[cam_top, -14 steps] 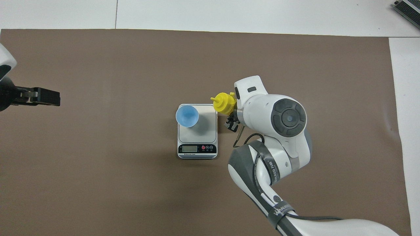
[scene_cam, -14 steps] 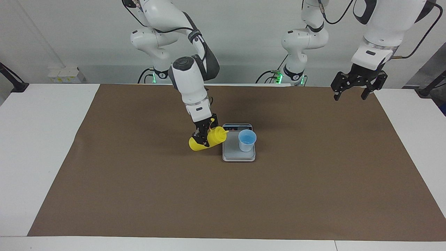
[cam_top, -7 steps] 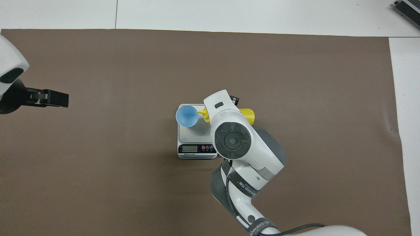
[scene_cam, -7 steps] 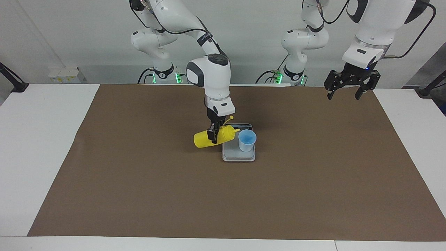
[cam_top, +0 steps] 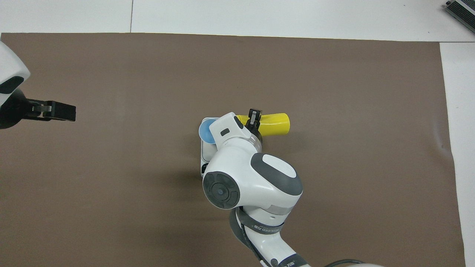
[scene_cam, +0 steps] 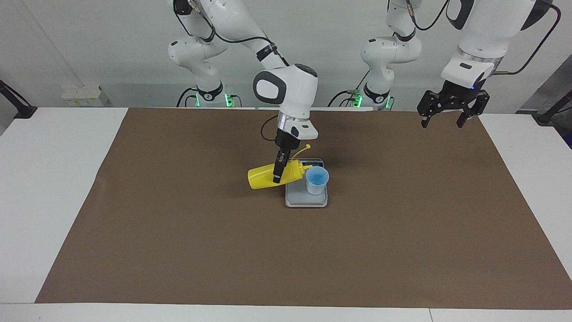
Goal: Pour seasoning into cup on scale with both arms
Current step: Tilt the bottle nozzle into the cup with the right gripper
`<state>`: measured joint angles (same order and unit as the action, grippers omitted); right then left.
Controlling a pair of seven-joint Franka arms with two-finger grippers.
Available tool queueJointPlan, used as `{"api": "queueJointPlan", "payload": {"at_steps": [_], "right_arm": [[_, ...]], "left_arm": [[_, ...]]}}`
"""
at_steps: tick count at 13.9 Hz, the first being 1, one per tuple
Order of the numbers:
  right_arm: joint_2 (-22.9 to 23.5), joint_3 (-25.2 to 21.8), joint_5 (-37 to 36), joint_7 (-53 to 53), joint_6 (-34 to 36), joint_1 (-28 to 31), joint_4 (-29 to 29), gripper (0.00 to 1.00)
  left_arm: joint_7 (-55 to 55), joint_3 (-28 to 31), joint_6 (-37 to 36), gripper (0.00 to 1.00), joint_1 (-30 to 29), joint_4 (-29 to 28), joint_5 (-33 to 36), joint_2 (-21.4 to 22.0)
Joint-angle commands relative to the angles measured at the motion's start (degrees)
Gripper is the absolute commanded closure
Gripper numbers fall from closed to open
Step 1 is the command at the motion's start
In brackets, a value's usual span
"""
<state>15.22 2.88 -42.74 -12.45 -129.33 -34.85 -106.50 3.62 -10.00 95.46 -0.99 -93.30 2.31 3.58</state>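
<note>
The seasoning bottle's nozzle [scene_cam: 308, 167] slants upward at the cup's rim, so my right gripper should turn the bottle and dip its nozzle over the cup's opening [scene_cam: 317, 175].
The yellow seasoning bottle [scene_cam: 267, 176] [cam_top: 272, 124] lies almost level in the air, its nozzle at the rim of the light-blue cup [scene_cam: 317, 180] [cam_top: 206, 131]. My right gripper [scene_cam: 279, 172] [cam_top: 254, 118] is shut on the seasoning bottle's middle. The cup stands on the silver-grey scale [scene_cam: 306, 197] [cam_top: 203, 152], at the corner toward the left arm's end and farthest from the robots. In the overhead view my right arm covers most of the scale and part of the cup. My left gripper [scene_cam: 444, 119] [cam_top: 61, 111] hangs open and empty in the air over the brown mat's edge at the left arm's end.
A brown mat [scene_cam: 178, 232] [cam_top: 111, 185] covers most of the white table [scene_cam: 44, 179]. A dark object [cam_top: 462, 9] lies on the white table past the mat's corner, at the right arm's end.
My right arm has swung over the scale and tipped the bottle from slanted beside the scale to almost level, bringing its nozzle to the cup's rim. The left gripper shifted slightly.
</note>
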Motion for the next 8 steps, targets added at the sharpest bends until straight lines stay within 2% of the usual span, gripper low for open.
{"api": "queueJointPlan", "payload": {"at_steps": [1, 3, 8], "right_arm": [[0.25, 0.02, -5.06, 1.2, 2.15, 0.05, 1.56, 0.69], [0.42, 0.02, -8.75, 1.2, 2.33, 0.31, 1.47, 0.7], [0.69, 0.02, -18.5, 1.38, 5.22, -0.47, 1.82, 0.82]], "left_arm": [[-0.55, 0.51, 0.61, 0.0, 0.54, -2.06, -0.81, 1.78], [-0.46, 0.6, 1.39, 0.0, 0.55, -1.89, -0.73, 1.69], [-0.9, 5.51, 1.58, 0.0, 0.55, -1.8, -0.64, 1.61]]}}
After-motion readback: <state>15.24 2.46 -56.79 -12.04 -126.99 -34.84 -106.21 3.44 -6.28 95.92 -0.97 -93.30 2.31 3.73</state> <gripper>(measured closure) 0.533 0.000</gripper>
